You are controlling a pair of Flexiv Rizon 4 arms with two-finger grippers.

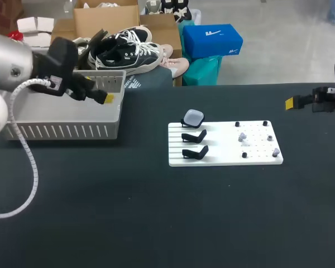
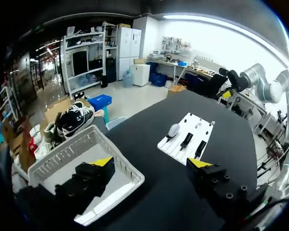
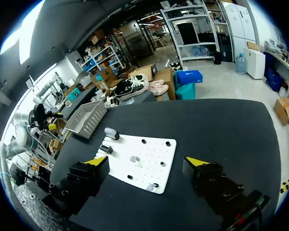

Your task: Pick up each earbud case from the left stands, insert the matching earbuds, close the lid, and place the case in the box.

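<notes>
The light grey earbud case (image 1: pixel 194 118) should have empty slots to see when I open its lid, because the small grey earbuds (image 1: pixel 242 137) are lying out on the white board.
A white board (image 1: pixel 225 159) lies mid-table with three black stands on its left side. The farthest stand holds a light grey earbud case (image 1: pixel 192 117), lid shut; the other two stands (image 1: pixel 194 136) are bare. Small grey earbuds (image 1: pixel 242 136) and black ones (image 1: pixel 264 123) sit on the board's right half. My left gripper (image 1: pixel 99 89) hangs open over the white basket (image 1: pixel 67 131), holding nothing. My right gripper (image 1: pixel 290 103) is open and empty at the table's far right. From the left wrist, the gripper (image 2: pixel 150 163) looks over the basket's rim (image 2: pixel 123 161) toward the case (image 2: pixel 173 130).
The basket stands at the table's left back; what shows of its inside is bare. In the right wrist view the gripper (image 3: pixel 146 161) faces the board (image 3: pixel 156 154), with the case (image 3: pixel 110 132) and basket (image 3: pixel 86 120) beyond. Dark tabletop surrounds the board.
</notes>
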